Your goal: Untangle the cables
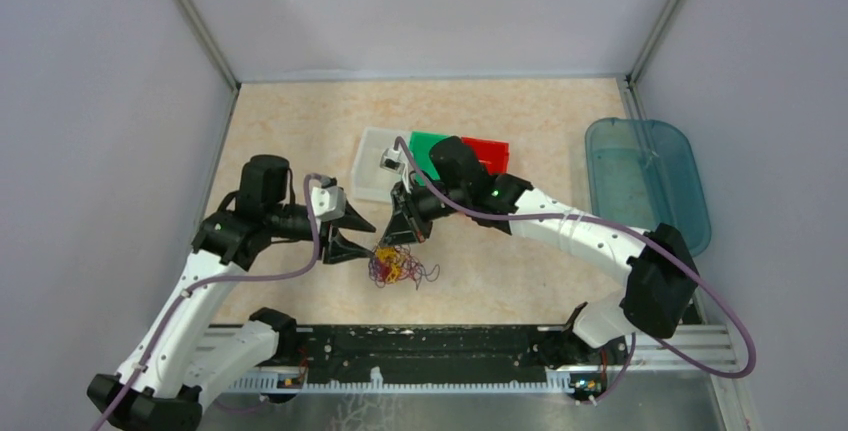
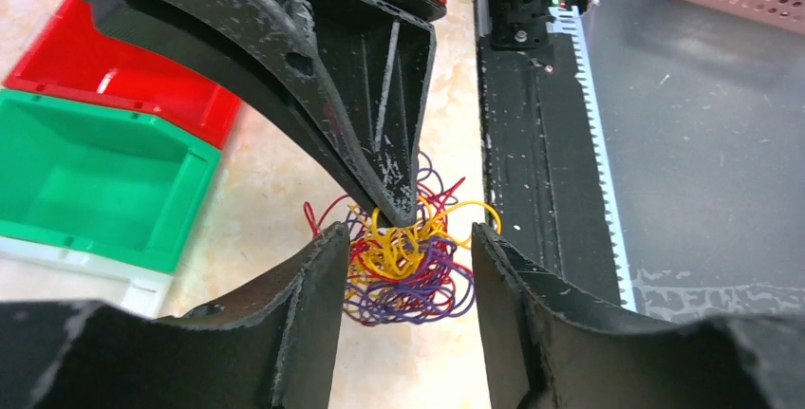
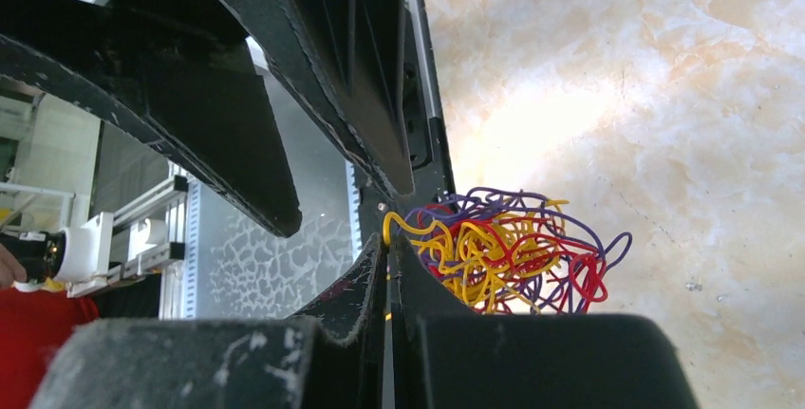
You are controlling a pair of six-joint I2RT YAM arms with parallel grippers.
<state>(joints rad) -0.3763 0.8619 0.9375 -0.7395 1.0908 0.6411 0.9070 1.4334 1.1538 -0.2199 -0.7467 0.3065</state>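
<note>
My left gripper should take that loop, the yellow one in my right gripper, and pull it high, because it runs into the red and purple tangle.
The cables form one loose tangle of red, yellow and purple wires hanging from my right gripper above the beige tabletop in front of the arms. My left gripper is open, and in the left wrist view its fingers flank the cables with the tangle in the gap. My right gripper comes down from the far side onto the top of the tangle. In the right wrist view the right gripper is shut, pinching a yellow loop at the edge of the cables.
A white bin, a green bin and a red bin stand just behind the grippers. A teal tray lies at the right. The black toothed rail runs along the near edge, close to the tangle.
</note>
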